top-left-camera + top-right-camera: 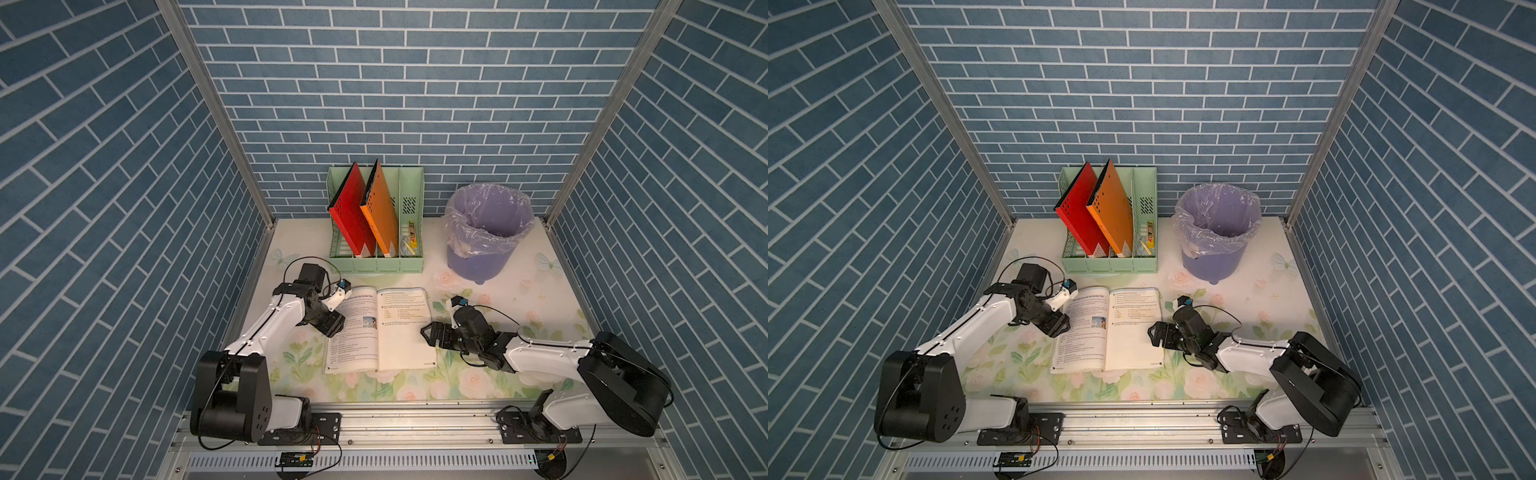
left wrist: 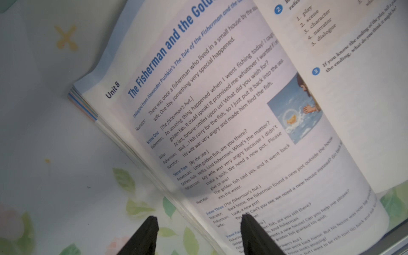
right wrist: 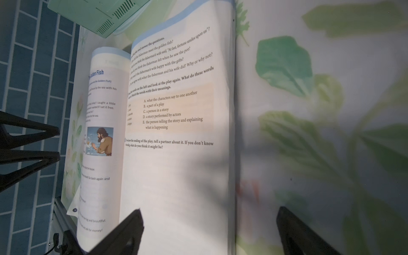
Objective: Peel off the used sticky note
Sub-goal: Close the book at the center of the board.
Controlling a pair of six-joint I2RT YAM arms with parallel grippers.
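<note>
The textbook's open pages (image 1: 379,329) have only print on them and are free of sticky notes. My right gripper should raise the questions page's outer edge (image 3: 233,161) and fold the textbook closed.
An open textbook (image 1: 380,328) (image 1: 1106,328) lies flat on the flowered table. No sticky note shows on its two pages in any view. My left gripper (image 1: 332,326) (image 2: 198,217) hovers at the book's left edge, open. One finger is over the tablecloth and the other over the left page (image 2: 220,110), with the page edge between them. My right gripper (image 1: 430,334) (image 3: 209,209) is open wide at the book's right edge. It straddles the border of the right page (image 3: 176,154), one finger over paper and one over the table.
A green file organizer (image 1: 376,257) with a red and an orange folder stands behind the book. A purple bin (image 1: 488,232) lined with a clear bag stands at the back right. Blue brick walls close in three sides.
</note>
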